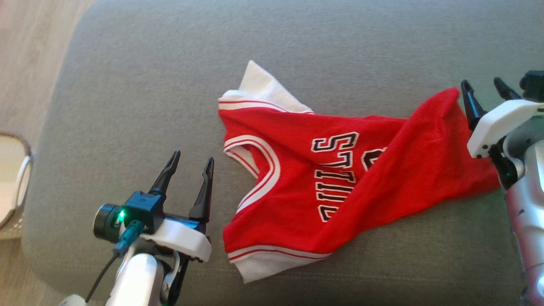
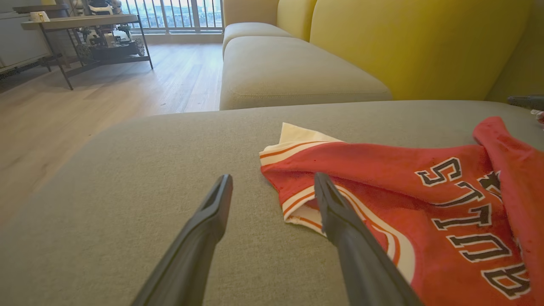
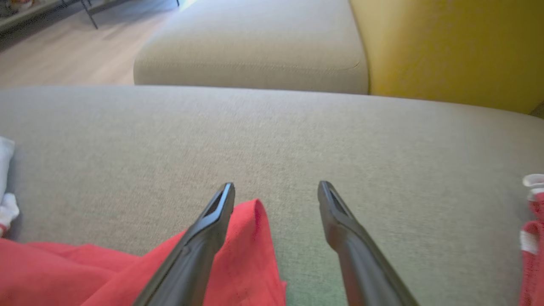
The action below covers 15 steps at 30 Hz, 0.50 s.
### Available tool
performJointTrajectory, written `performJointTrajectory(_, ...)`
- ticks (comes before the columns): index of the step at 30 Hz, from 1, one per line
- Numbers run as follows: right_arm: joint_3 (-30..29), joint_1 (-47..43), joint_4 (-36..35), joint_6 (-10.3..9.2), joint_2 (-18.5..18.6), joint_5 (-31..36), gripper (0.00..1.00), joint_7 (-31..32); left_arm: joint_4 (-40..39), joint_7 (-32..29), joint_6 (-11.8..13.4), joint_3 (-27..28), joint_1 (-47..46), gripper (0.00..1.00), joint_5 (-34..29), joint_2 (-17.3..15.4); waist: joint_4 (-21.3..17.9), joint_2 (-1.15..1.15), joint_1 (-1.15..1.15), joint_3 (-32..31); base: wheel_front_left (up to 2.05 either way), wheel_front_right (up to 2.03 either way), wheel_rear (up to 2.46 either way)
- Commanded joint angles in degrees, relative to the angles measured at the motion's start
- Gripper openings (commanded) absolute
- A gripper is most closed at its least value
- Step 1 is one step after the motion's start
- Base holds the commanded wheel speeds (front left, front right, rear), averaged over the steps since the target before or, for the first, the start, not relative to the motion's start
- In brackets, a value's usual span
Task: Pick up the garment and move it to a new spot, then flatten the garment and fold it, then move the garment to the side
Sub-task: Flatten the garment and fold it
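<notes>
I expect the garment [image 1: 296,173] to fall open and show its whole front when I lift and spread it, because a diagonal fold [image 1: 381,165] cuts off the black print.
The garment [image 1: 323,178] is a red jersey with short white sleeves, white trim and black letters. It lies crumpled on the grey cushion [image 1: 127,85], its white sleeves showing at two corners. My left gripper [image 1: 193,157] stands open just left of the jersey's neckline, nothing between its fingers. In the left wrist view the left gripper [image 2: 273,177] has its right finger over the trimmed edge of the garment [image 2: 403,178]. My right gripper [image 1: 482,81] is open at the jersey's far right corner. In the right wrist view a raised peak of the garment [image 3: 250,255] stands between the right gripper's [image 3: 276,185] fingers, beside the left one.
A yellow backrest [image 2: 425,42] rises behind the cushion, and a second grey cushion [image 2: 289,68] lies beyond it. Wooden floor [image 2: 85,106] runs along the left, with a metal-legged table [image 2: 80,21] farther off. A round basket [image 1: 12,178] sits at the head view's left edge.
</notes>
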<state>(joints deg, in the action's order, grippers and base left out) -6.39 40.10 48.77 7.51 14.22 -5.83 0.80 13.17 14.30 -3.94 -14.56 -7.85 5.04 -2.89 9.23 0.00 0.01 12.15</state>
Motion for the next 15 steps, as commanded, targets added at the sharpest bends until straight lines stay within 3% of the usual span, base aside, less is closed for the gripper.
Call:
performJointTrajectory(1, 0.01, 1.28, -2.09, -0.02, -0.71, -0.14, 1.00, -2.40, -1.87, 0.70, 0.42, 2.10, -2.16, 1.00, -0.14, -0.11, -1.67, 0.00, -0.01, -0.94, 0.00, 0.00, 0.00)
performJointTrajectory(9, -3.87, -5.66, -10.84, -0.02, -4.44, -2.07, 1.00, -8.43, -1.98, 0.70, 0.46, 2.69, -0.26, 1.00, 0.41, -0.05, -6.87, 0.00, -0.01, -4.78, 0.00, 0.00, 0.00)
performJointTrajectory(15, -6.02, -15.62, -23.99, -0.02, -9.30, -4.43, 1.00, -7.76, -1.31, 0.70, 0.59, 3.50, 2.07, 1.00, 1.24, -0.02, -10.74, 0.00, -0.01, -7.53, 0.00, 0.00, 0.00)
